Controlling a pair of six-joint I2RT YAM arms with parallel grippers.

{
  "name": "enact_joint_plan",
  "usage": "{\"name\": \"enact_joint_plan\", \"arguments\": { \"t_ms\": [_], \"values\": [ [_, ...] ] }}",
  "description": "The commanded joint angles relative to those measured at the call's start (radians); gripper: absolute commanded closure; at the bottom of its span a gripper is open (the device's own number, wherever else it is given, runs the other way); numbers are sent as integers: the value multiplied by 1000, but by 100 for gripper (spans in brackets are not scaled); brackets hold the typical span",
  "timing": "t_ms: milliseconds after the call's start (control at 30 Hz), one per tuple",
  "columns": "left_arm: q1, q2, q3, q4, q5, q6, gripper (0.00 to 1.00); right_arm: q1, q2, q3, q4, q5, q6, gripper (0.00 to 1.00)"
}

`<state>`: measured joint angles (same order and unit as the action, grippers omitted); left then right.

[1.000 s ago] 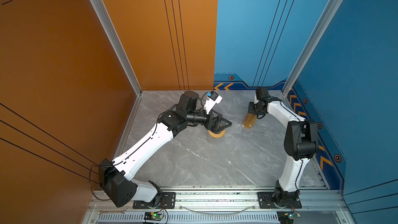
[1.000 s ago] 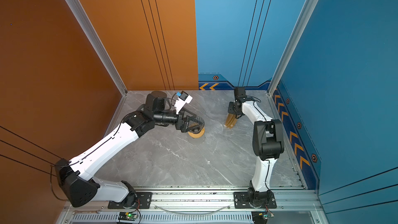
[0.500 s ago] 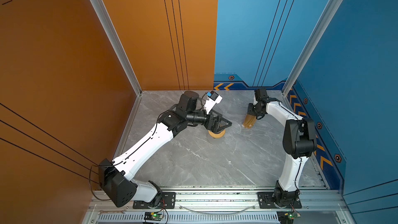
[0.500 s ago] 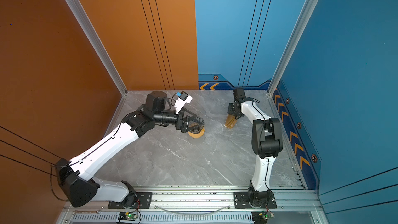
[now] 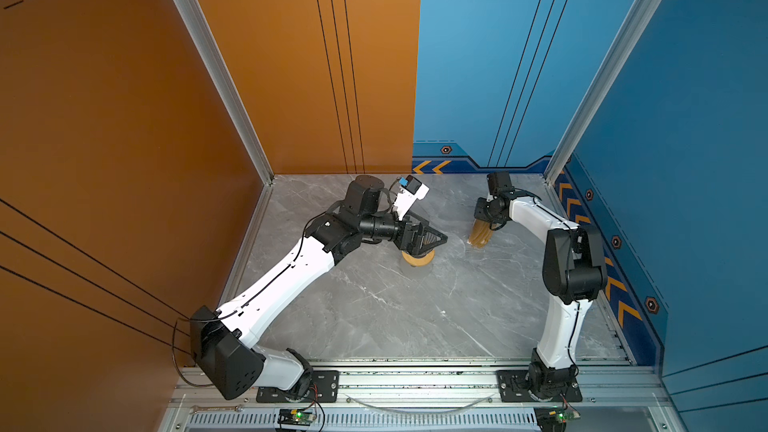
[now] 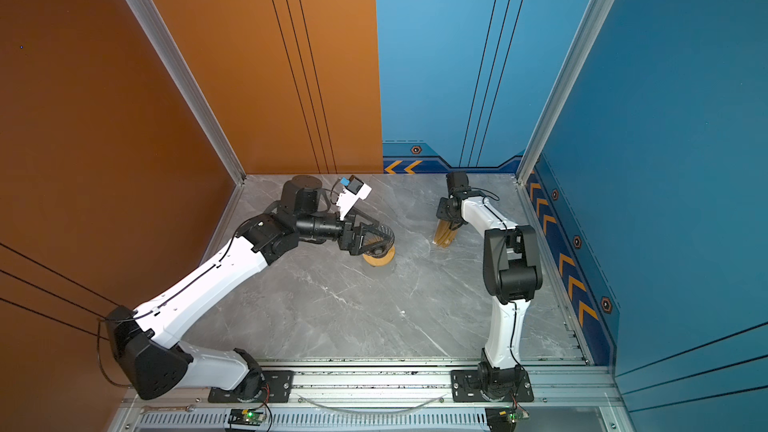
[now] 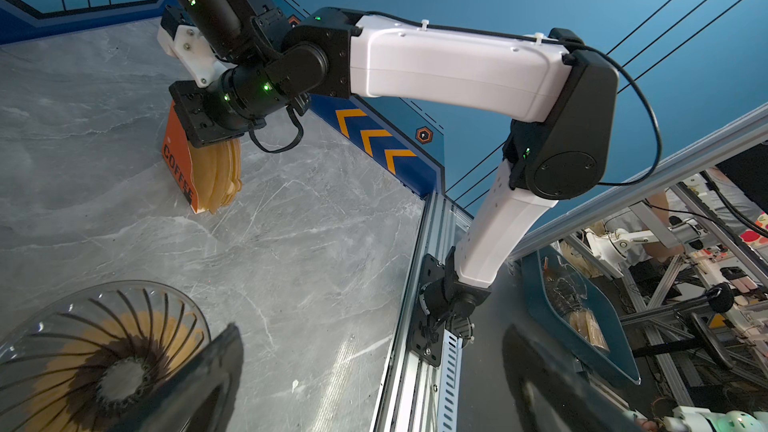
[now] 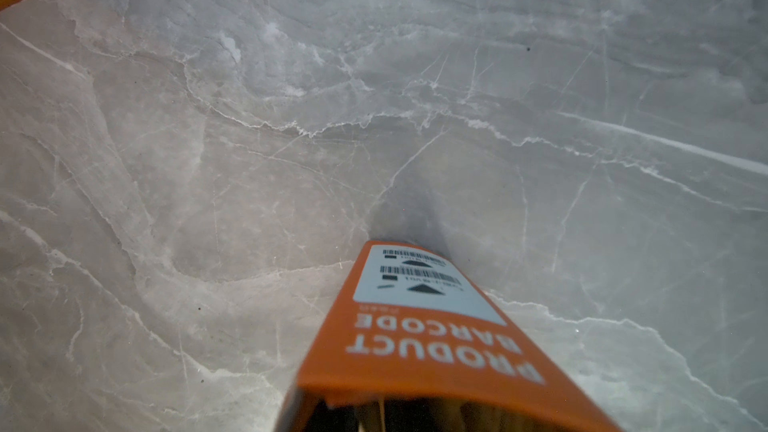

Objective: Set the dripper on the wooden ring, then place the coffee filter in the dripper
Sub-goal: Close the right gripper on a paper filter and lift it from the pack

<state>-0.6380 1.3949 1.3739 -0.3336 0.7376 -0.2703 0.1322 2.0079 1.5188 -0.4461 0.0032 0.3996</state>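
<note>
The robot's right gripper is shut, deep among the packed filters (image 8: 440, 413) behind the orange strip, so it should rise clear, open and straddle the filter (image 7: 205, 172) nearest the dripper.
The dripper (image 6: 384, 235), a dark see-through ribbed cone, sits on a round wooden ring (image 6: 378, 260) at mid-table; it also shows in the left wrist view (image 7: 99, 359). My left gripper (image 6: 369, 238) (image 7: 378, 367) stands wide open at the dripper. One finger (image 7: 220, 371) is against the dripper's rim and only bare table lies between the jaws. My right gripper (image 5: 484, 218) (image 7: 205, 128) is reaching into the open top of an orange box of tan filters (image 5: 480, 236) (image 7: 218, 176), standing on end on the table. No single coffee filter shows apart from the box.
The grey marble table (image 5: 395, 309) is walled by orange panels at the left and back and blue panels at the right. An aluminium rail (image 5: 415, 371) with both arm bases runs along the front edge.
The right arm's elbow has drifted slightly left with the gripper staying in the box. The left arm and dripper have not moved.
</note>
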Motion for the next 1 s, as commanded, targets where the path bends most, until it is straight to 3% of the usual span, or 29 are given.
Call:
{"name": "enact_joint_plan", "arguments": {
  "t_ms": [0,200,367,967],
  "values": [
    [-4,-8,14,-24,5,1,2,9,25,-22,22,22,30,88],
    [-5,-8,14,-26,5,2,2,9,18,-48,49,18,38,89],
    [-5,-8,16,-26,8,2,2,9,-20,-55,55,18,32,96],
    [-5,-14,16,-27,9,3,2,6,-192,-133,22,29,-23,98]
  ]
}}
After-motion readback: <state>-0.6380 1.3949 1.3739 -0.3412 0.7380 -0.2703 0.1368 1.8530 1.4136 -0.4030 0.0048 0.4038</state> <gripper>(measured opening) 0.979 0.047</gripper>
